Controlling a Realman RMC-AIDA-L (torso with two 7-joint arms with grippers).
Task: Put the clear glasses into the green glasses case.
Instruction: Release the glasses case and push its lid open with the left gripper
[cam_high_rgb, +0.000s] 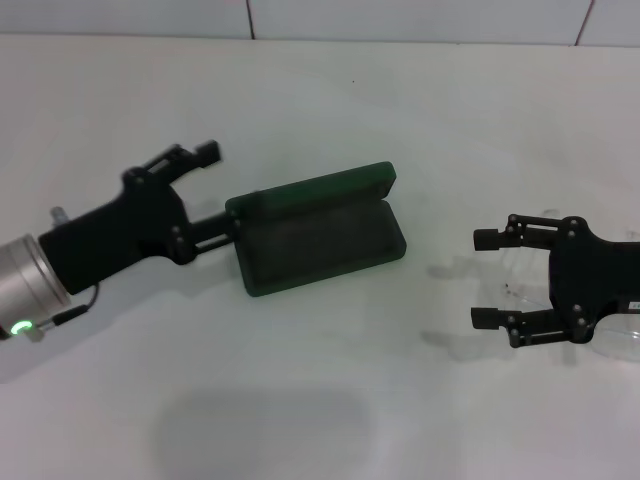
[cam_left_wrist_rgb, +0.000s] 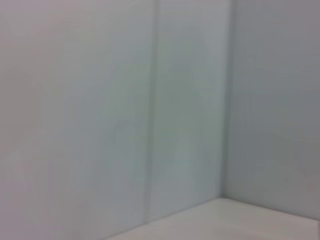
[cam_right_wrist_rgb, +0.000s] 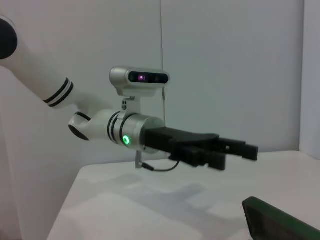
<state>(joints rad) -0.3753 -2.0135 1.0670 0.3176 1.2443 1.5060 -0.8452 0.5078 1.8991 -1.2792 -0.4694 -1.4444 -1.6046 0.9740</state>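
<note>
The green glasses case (cam_high_rgb: 325, 245) is at a slant and away from the clear glasses, so my left gripper should take hold of the lid's end (cam_high_rgb: 248, 204) and slide the case toward the glasses.
The green glasses case (cam_high_rgb: 320, 232) lies open in the middle of the white table, lid raised at the back, dark inside and holding nothing. My left gripper (cam_high_rgb: 222, 188) is at its left end, open, with the lower finger against the case's edge. In the right wrist view this left gripper (cam_right_wrist_rgb: 237, 155) shows from the side, above a corner of the case (cam_right_wrist_rgb: 280, 222). My right gripper (cam_high_rgb: 485, 278) is open to the right of the case. The clear glasses (cam_high_rgb: 612, 340) show only faintly, lying on the table under and around that gripper.
The tiled wall (cam_high_rgb: 400, 18) rises behind the table's far edge. The left wrist view shows only a bare wall corner (cam_left_wrist_rgb: 225, 125). A strip of bare white tabletop (cam_high_rgb: 440, 270) separates the case from the right gripper.
</note>
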